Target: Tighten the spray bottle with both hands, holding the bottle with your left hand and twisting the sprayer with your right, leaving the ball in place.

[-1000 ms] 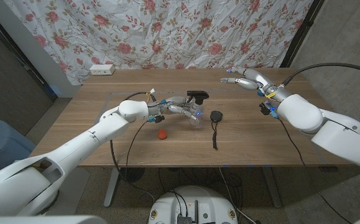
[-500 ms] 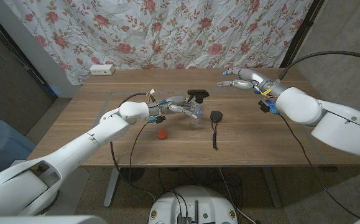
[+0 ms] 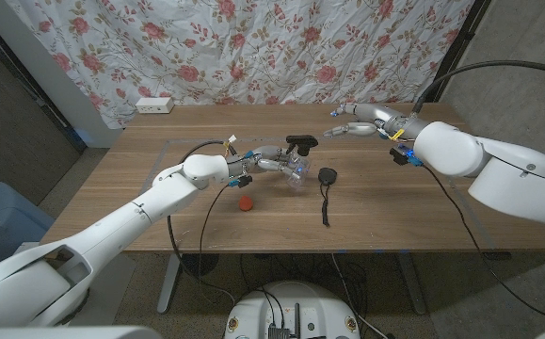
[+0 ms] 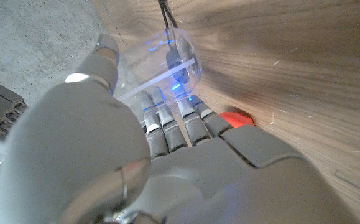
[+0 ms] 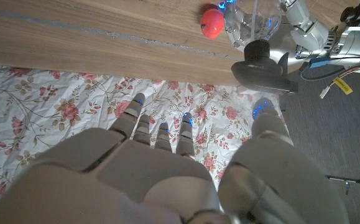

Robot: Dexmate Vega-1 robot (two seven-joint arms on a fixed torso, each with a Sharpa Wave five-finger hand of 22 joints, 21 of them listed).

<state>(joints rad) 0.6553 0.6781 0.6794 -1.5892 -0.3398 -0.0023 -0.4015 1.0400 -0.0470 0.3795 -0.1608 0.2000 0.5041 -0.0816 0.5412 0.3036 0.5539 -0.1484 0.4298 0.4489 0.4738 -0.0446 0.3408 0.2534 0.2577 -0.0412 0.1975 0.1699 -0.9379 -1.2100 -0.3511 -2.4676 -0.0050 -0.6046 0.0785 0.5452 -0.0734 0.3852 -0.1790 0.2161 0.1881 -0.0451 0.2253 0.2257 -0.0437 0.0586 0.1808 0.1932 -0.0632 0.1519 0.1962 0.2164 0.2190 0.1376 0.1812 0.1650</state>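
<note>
A ridged round collar (image 5: pixel 257 49) joins the clear bottle and the black sprayer (image 3: pixel 301 143). The sprayer's whole head should turn around when I twist it, while the bottle stays still.
My left hand (image 3: pixel 270 165) grips a clear spray bottle (image 3: pixel 296 172) near the middle of the table, its black sprayer (image 3: pixel 300 143) on the far end. In the left wrist view my fingers (image 4: pixel 167 127) wrap the clear bottle (image 4: pixel 167 59). A red ball (image 3: pixel 245 202) lies on the wood just in front of that hand; it is the red ball (image 4: pixel 237 117) beside the fingers. My right hand (image 3: pixel 351 127) hovers open to the right of the sprayer, apart from it. The right wrist view looks past my right hand (image 5: pixel 167 162) at the sprayer (image 5: pixel 263 65), bottle (image 5: pixel 251 22) and ball (image 5: pixel 212 20).
A small black device (image 3: pixel 327 175) with a cable trailing toward the front edge lies right of the bottle. A white power strip (image 3: pixel 154 105) sits at the far left of the table (image 3: pixel 423 207). A floral curtain (image 3: pixel 253 47) hangs behind.
My right hand has moved left and slightly forward, closer to the sprayer. The left hand, bottle and ball have stayed in place.
</note>
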